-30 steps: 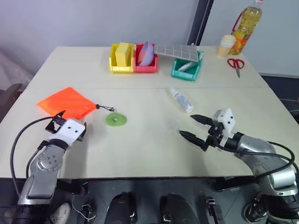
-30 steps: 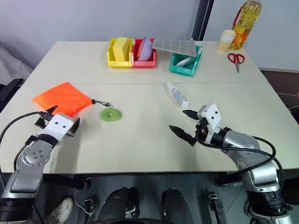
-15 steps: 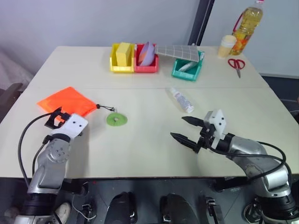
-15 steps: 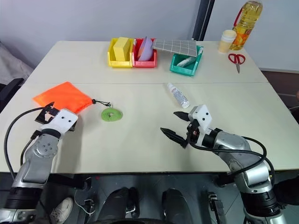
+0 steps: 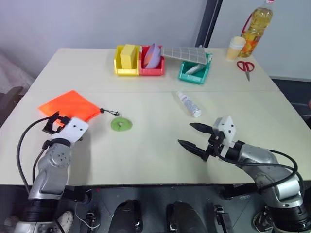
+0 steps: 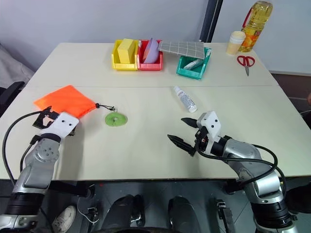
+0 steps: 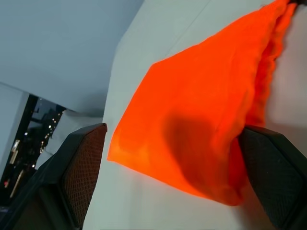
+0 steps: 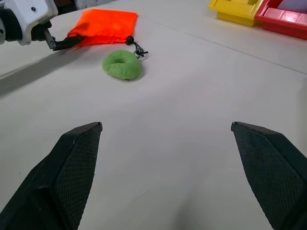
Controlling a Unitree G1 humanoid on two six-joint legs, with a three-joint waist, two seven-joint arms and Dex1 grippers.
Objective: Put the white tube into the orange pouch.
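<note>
My gripper will lift the pouch's rippled edge, where two loose layers (image 7: 256, 103) part, so the orange pouch (image 5: 71, 106) will open there for the white tube.
The orange pouch (image 5: 69, 105) lies flat at the table's left, its black cord leading to a round green tag (image 5: 120, 124). My left gripper (image 5: 52, 122) is open at the pouch's near edge. In the left wrist view the pouch (image 7: 206, 110) spreads just ahead between the two fingers; I cannot tell if they touch it. The white tube (image 5: 188, 104) lies right of centre, apart from both grippers. My right gripper (image 5: 185, 134) hovers open and empty a little nearer than the tube, pointing left toward the tag (image 8: 122, 64).
At the back stand a yellow bin (image 5: 126, 60), a red bin (image 5: 151, 60) and a teal bin (image 5: 194, 72) with a grey checked sheet (image 5: 182, 52) lying over it. An oil bottle (image 5: 256, 26), a cup (image 5: 235, 47) and scissors (image 5: 245, 66) are at the far right.
My left gripper has edged forward and left to the pouch's near edge and rolled a little. The right gripper has shifted slightly left and stays open.
</note>
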